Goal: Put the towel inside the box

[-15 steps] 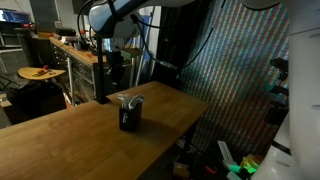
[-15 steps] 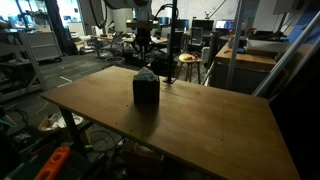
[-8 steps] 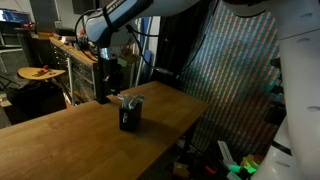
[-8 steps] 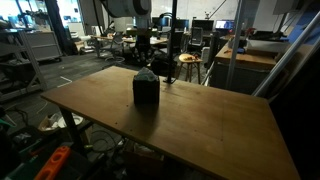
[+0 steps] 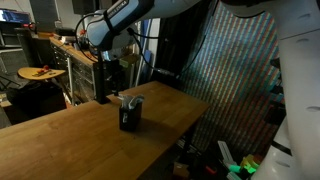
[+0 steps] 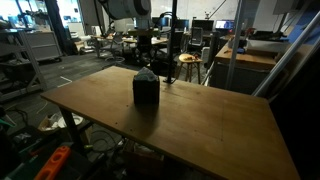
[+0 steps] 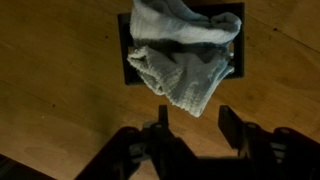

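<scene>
The towel's corner (image 7: 196,101) is hanging over the front rim of the box, so my gripper should grip that corner and press the towel down inside the box (image 7: 184,44).
A small dark box (image 5: 130,119) stands on the wooden table (image 5: 70,140), and it also shows in an exterior view (image 6: 146,92). A light grey towel (image 7: 185,60) is stuffed into the box (image 7: 128,68), with one corner hanging over its front rim. The towel pokes out of the top in both exterior views (image 5: 130,100) (image 6: 146,74). My gripper (image 7: 196,128) is open and empty, well above the box and clear of the towel. It hangs over the table in the exterior views (image 5: 112,64) (image 6: 144,44).
The table (image 6: 200,120) holds the box and a black upright pole. Behind it are workbenches, chairs (image 6: 187,62) and lab clutter. A dark patterned curtain (image 5: 235,70) stands beside the table. Cables and bins lie on the floor (image 5: 230,160).
My arm has lowered and shifted slightly away from the box. The towel and box have not moved.
</scene>
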You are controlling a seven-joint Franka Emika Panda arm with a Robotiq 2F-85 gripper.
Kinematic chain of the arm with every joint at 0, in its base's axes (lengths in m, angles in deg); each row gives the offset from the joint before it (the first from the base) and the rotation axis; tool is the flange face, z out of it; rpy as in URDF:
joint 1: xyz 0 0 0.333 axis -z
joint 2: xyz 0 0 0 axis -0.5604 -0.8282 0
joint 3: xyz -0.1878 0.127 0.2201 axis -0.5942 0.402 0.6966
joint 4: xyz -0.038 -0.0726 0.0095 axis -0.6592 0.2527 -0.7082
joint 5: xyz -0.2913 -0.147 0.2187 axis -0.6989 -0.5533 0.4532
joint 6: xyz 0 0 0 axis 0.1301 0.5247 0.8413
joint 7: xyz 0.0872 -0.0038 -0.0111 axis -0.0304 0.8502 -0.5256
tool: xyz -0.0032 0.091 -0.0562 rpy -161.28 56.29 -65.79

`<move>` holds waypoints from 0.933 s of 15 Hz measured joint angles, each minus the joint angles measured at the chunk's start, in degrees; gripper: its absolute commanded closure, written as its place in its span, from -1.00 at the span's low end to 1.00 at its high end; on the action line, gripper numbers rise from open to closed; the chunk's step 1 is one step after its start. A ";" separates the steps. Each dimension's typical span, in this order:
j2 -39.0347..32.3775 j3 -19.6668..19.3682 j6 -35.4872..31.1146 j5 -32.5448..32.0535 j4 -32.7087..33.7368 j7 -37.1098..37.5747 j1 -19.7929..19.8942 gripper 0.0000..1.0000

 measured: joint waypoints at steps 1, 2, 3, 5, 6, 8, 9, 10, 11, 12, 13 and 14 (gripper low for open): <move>-0.10 0.09 0.00 -0.03 0.00 -0.01 -0.04 -0.09; -0.26 0.18 -0.01 -0.03 0.00 -0.01 -0.06 -0.08; -0.47 0.26 -0.02 -0.03 -0.01 -0.01 -0.08 -0.07; -0.99 0.31 -0.14 -0.03 -0.16 -0.01 -0.08 -0.07; -1.24 0.29 -0.20 -0.03 -0.36 -0.01 -0.07 -0.07; -1.75 0.14 -0.24 -0.06 -0.70 -0.01 -0.02 0.44; -1.99 0.05 -0.25 -0.07 -0.80 -0.01 0.02 0.57; -2.18 -0.03 -0.30 -0.07 -0.91 -0.01 0.10 0.77; -2.30 -0.11 -0.34 -0.08 -1.06 -0.01 0.19 0.79; -2.32 -0.17 -0.41 -0.08 -1.25 -0.01 0.29 0.83; -2.32 -0.19 -0.47 -0.08 -1.39 -0.01 0.40 0.87; -2.32 -0.19 -0.60 -0.08 -1.49 -0.01 0.52 0.89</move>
